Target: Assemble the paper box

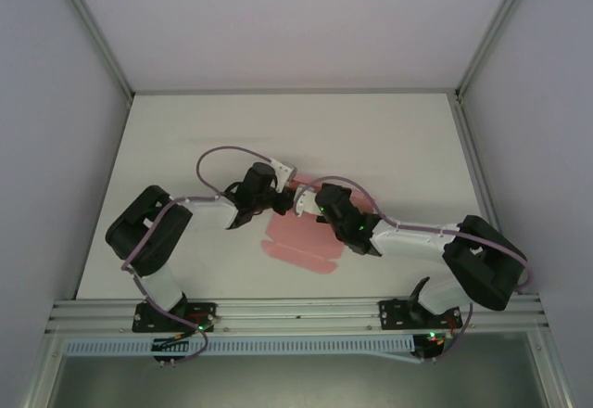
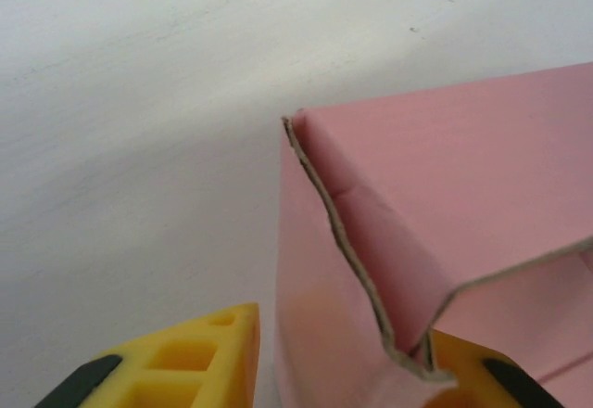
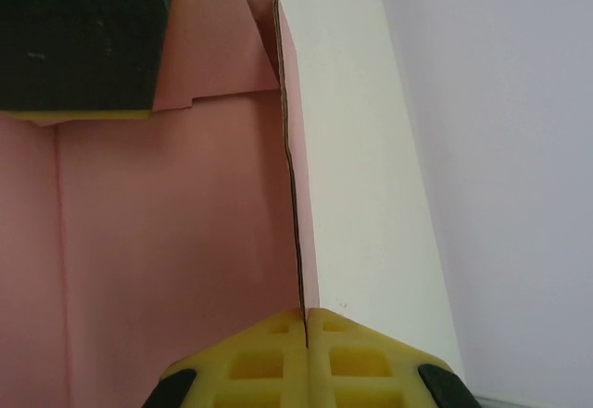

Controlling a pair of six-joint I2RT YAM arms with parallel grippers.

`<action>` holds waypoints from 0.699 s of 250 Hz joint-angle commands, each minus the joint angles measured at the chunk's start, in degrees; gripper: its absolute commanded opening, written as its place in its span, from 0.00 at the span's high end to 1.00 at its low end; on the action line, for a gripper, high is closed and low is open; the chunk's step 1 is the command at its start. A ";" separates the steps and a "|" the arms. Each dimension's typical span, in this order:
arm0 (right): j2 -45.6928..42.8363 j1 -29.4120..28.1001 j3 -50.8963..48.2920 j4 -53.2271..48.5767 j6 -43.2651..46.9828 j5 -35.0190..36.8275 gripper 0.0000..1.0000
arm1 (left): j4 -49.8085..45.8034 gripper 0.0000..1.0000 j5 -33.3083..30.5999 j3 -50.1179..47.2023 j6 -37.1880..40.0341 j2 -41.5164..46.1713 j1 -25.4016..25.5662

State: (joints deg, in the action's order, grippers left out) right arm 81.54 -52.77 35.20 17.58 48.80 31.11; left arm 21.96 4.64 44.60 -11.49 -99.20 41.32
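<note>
Next, my left gripper squeezes the corner [image 2: 406, 356] closed before my right gripper moves away from the box's raised side, because the layers at the pink box's folded corner [image 2: 366, 241] are spread apart.
The pink paper box [image 1: 298, 241] lies partly folded at the table's middle, with one wall raised at its far edge. My right gripper [image 1: 306, 204] is shut on the top edge of that upright wall [image 3: 298, 241], its yellow fingers [image 3: 269, 352] pressed together on the thin card [image 3: 167, 223]. My left gripper [image 1: 282, 202] faces it from the left. In the left wrist view its jaws [image 2: 343, 334] straddle a doubled-over corner of the pink card [image 2: 445, 176]. The right finger [image 2: 473, 371] sits against the card, and the left finger [image 2: 185, 357] stands a small gap off it.
The white table [image 1: 185, 148] stretches round the box on all sides. Grey walls and metal posts [image 1: 93, 28] close it in at the back and sides. An aluminium rail [image 1: 296, 313] with both arm bases runs along the near edge.
</note>
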 commanded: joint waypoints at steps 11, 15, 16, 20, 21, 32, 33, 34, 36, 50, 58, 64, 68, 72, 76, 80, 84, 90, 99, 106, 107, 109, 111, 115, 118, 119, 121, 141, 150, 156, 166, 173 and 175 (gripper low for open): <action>0.16 -0.85 -0.69 -4.86 -3.30 -1.92 1.00 | -3.54 0.85 -17.48 3.22 -2.22 -4.25 -0.01; 0.16 -0.88 -0.80 -4.90 -3.36 -2.01 1.00 | -3.66 0.87 -18.57 3.29 -2.61 -4.55 -0.03; 0.14 -0.95 -0.77 -4.91 -3.40 -2.02 1.00 | -3.67 0.87 -18.81 3.29 -2.73 -4.62 -0.07; 0.04 -0.90 -0.91 -4.88 -3.45 -2.00 1.00 | -3.63 0.89 -19.72 3.23 -3.06 -4.83 0.04; 0.03 -0.91 -0.96 -4.95 -3.49 -1.92 1.00 | -3.61 0.89 -19.92 3.18 -3.13 -4.85 0.06; -0.09 -0.93 -1.25 -5.09 -3.81 -1.86 1.00 | -2.66 0.91 -22.27 2.42 -4.06 -5.08 0.06; -0.17 -0.93 -1.26 -5.14 -3.89 -1.85 1.00 | -2.55 0.91 -22.42 2.29 -4.06 -5.10 0.03; -0.20 -0.93 -1.22 -5.21 -3.89 -1.81 1.00 | -2.41 0.91 -22.59 2.22 -4.15 -5.12 0.05; -0.21 -0.93 -1.26 -5.31 -3.95 -1.75 1.00 | -2.08 0.91 -22.93 2.00 -4.22 -5.15 0.05; -0.26 -0.93 -1.52 -5.54 -4.42 -1.39 1.00 | -0.38 0.92 -24.82 0.62 -4.65 -4.89 0.03; -0.34 -0.93 -1.75 -5.63 -4.56 -1.05 1.00 | 0.45 0.94 -26.20 -0.05 -5.04 -4.74 0.11; -0.44 -0.93 -1.87 -5.63 -4.56 -0.82 1.00 | 0.90 0.95 -27.04 -0.49 -5.00 -4.58 0.14; -0.54 -0.93 -2.01 -5.63 -4.55 -0.61 1.00 | 1.25 0.95 -28.06 -0.76 -5.13 -4.51 0.19; -0.61 -0.86 -2.03 -5.61 -4.53 -0.34 1.00 | 1.52 0.96 -29.18 -1.14 -5.36 -4.44 0.31; -0.62 -0.90 -2.14 -5.64 -4.44 -0.21 1.00 | 1.73 0.97 -30.45 -1.37 -5.51 -4.29 0.30; -0.74 -0.95 -2.09 -5.78 -4.43 0.22 1.00 | 1.90 0.98 -31.62 -1.63 -5.75 -4.20 0.28; -0.81 -0.93 -2.15 -5.83 -4.57 0.41 1.00 | 1.90 0.99 -32.58 -1.81 -6.01 -4.10 0.29; -1.02 -0.88 -2.05 -6.03 -4.57 0.69 1.00 | 2.18 1.00 -34.41 -2.26 -6.41 -3.88 0.32; -1.40 -0.93 -2.20 -6.32 -4.68 0.67 1.00 | 2.52 1.00 -36.81 -2.85 -7.09 -3.63 0.33; -1.76 -0.93 -2.18 -6.42 -4.75 0.70 1.00 | 2.50 1.00 -38.71 -3.26 -7.69 -3.47 0.31; -1.74 -0.88 -2.21 -6.47 -4.71 0.66 1.00 | 2.45 1.00 -38.95 -3.32 -7.77 -3.46 0.32; -1.78 -0.92 -2.23 -6.50 -4.75 0.65 1.00 | 2.34 1.00 -39.39 -3.36 -7.96 -3.42 0.40; -1.88 -0.92 -2.20 -6.51 -4.78 0.67 1.00 | 2.25 1.00 -39.74 -3.44 -8.08 -3.38 0.36; -1.91 -0.97 -2.34 -6.58 -4.68 0.67 1.00 | 2.10 1.00 -40.23 -3.54 -8.00 -3.38 0.26; -1.99 -0.93 -2.32 -6.59 -4.68 0.68 1.00 | 2.05 1.00 -40.50 -3.62 -7.85 -3.37 0.32; -1.99 -0.93 -2.28 -6.64 -4.67 0.69 1.00 | 2.04 1.00 -40.64 -3.63 -7.80 -3.37 0.33; -2.04 -0.93 -2.30 -6.67 -4.74 0.63 1.00 | 2.08 1.00 -40.95 -3.70 -7.71 -3.41 0.36; -1.77 -0.94 -2.16 -7.12 -4.71 1.21 1.00 | 2.16 1.00 -44.95 -4.20 -7.67 -3.21 0.86; -1.57 -0.93 -2.07 -7.22 -4.88 1.29 1.00 | 2.81 1.00 -45.87 -4.66 -7.92 -2.96 0.90; -1.58 -0.93 -2.10 -7.11 -4.77 1.27 1.00 | 3.25 1.00 -46.13 -5.07 -8.40 -2.67 0.91; -1.47 -0.93 -2.04 -7.21 -4.84 1.10 1.00 | 4.09 1.00 -45.96 -5.47 -8.60 -2.58 0.84; -1.39 -0.93 -2.04 -7.21 -4.82 1.05 1.00 | 4.47 1.00 -46.48 -5.70 -9.22 -2.60 0.81; -1.36 -0.93 -2.06 -7.21 -4.80 1.05 1.00 | 4.65 1.00 -46.77 -5.74 -9.53 -2.67 0.90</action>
State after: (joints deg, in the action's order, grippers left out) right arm 81.36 -53.60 35.20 19.73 45.80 28.08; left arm 30.89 -19.03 41.87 -15.88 -101.49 47.05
